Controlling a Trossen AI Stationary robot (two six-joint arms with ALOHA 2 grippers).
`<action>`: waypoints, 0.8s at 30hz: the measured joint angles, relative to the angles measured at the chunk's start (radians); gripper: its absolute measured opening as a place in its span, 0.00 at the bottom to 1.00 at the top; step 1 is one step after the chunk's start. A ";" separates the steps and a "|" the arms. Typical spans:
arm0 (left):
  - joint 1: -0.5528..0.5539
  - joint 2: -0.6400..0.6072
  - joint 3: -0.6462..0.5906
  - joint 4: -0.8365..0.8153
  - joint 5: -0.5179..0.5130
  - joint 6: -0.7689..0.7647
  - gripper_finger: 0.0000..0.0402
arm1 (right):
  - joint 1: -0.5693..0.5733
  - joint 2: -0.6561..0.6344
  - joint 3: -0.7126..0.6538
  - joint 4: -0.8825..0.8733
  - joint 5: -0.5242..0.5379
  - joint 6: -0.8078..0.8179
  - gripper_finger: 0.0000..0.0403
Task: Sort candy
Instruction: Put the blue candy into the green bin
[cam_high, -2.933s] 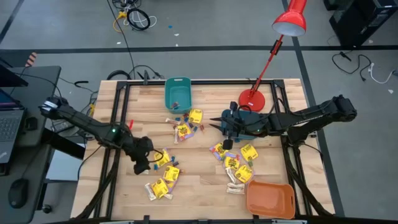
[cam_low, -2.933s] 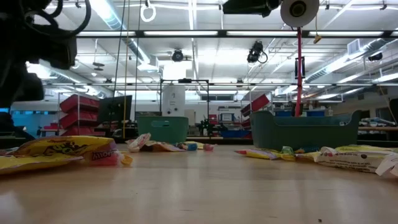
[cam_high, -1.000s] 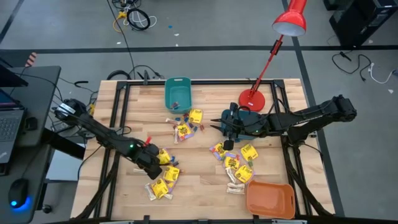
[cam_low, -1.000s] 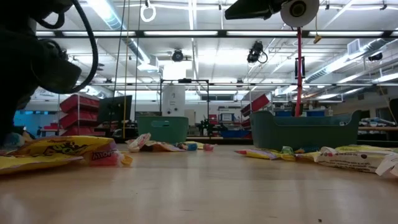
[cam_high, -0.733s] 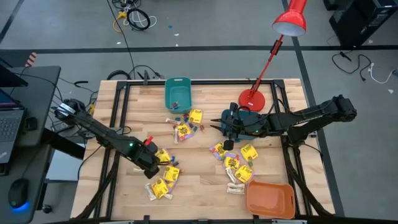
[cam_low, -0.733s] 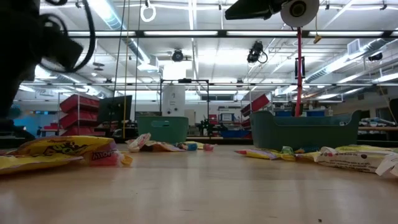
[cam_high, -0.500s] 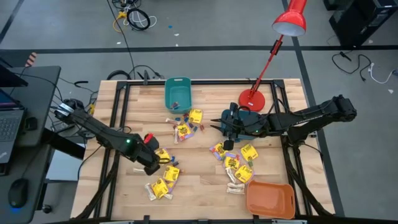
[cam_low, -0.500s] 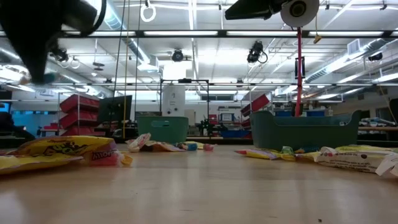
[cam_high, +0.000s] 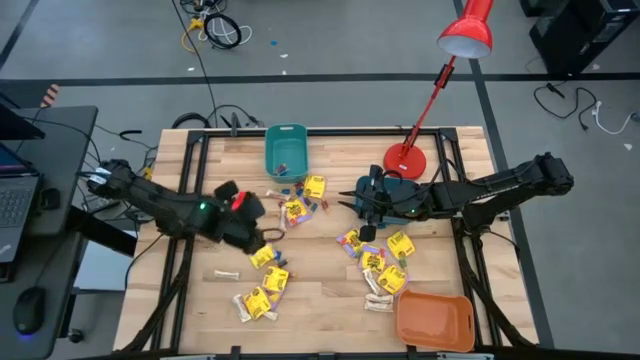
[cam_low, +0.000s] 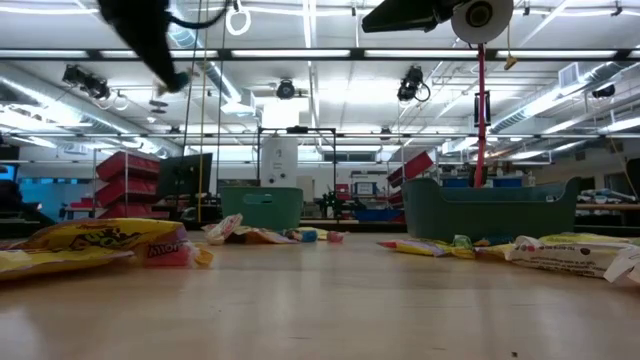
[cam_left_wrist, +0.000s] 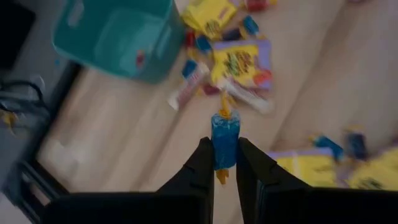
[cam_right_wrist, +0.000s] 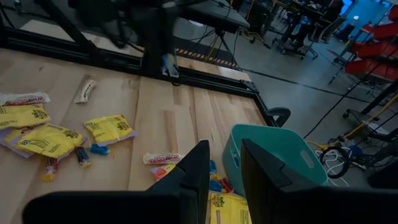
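Note:
My left gripper needs to go on carrying the blue candy until it hangs inside the bin (cam_high: 287, 150), because that open teal bin holds small candies (cam_high: 282, 169) like it.
The candy lies in loose heaps on the wooden table: yellow packets (cam_high: 262, 298) near the front left, more yellow packets (cam_high: 385, 268) right of the middle, and small coloured pieces (cam_high: 300, 200) in front of the teal bin (cam_high: 285, 152). My left gripper (cam_high: 258, 225) hangs above the table's left half, shut on a small blue candy (cam_left_wrist: 224, 138) with orange wrapper ends. My right gripper (cam_high: 347, 205) stands still at the middle of the table, next to a dark teal bin (cam_high: 400, 192). Its fingers (cam_right_wrist: 202, 171) are open, with nothing between them. My left gripper pinches the blue candy's lower half (cam_left_wrist: 224, 158) between its two fingertips (cam_left_wrist: 204, 163). The candy's upper half and one orange twisted end (cam_left_wrist: 225, 113) stick out past the fingertips; the other orange end (cam_left_wrist: 221, 177) shows between the fingers. The candy is lifted clear of the table.
An orange bin (cam_high: 433, 320) sits at the near right corner. A red desk lamp's base (cam_high: 404, 158) stands at the far right, its head (cam_high: 467, 35) beyond the table's edge. A pale stick candy (cam_high: 228, 273) lies alone at the near left.
My left gripper has risen from the yellow packets at the near left and gone toward the far edge and the teal bin, staying shut on the blue candy. The pale stick candy that it stood over now shows.

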 joint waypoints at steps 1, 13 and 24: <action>0.031 0.000 0.002 0.031 -0.004 0.067 0.09 | 0.000 0.000 0.000 0.000 0.000 0.000 0.19; 0.444 -0.004 -0.002 0.493 0.268 0.755 0.09 | 0.000 0.000 0.000 -0.069 0.002 0.007 0.19; 0.779 0.028 -0.009 0.606 0.483 0.930 0.09 | 0.000 -0.034 0.000 -0.135 0.055 0.059 0.19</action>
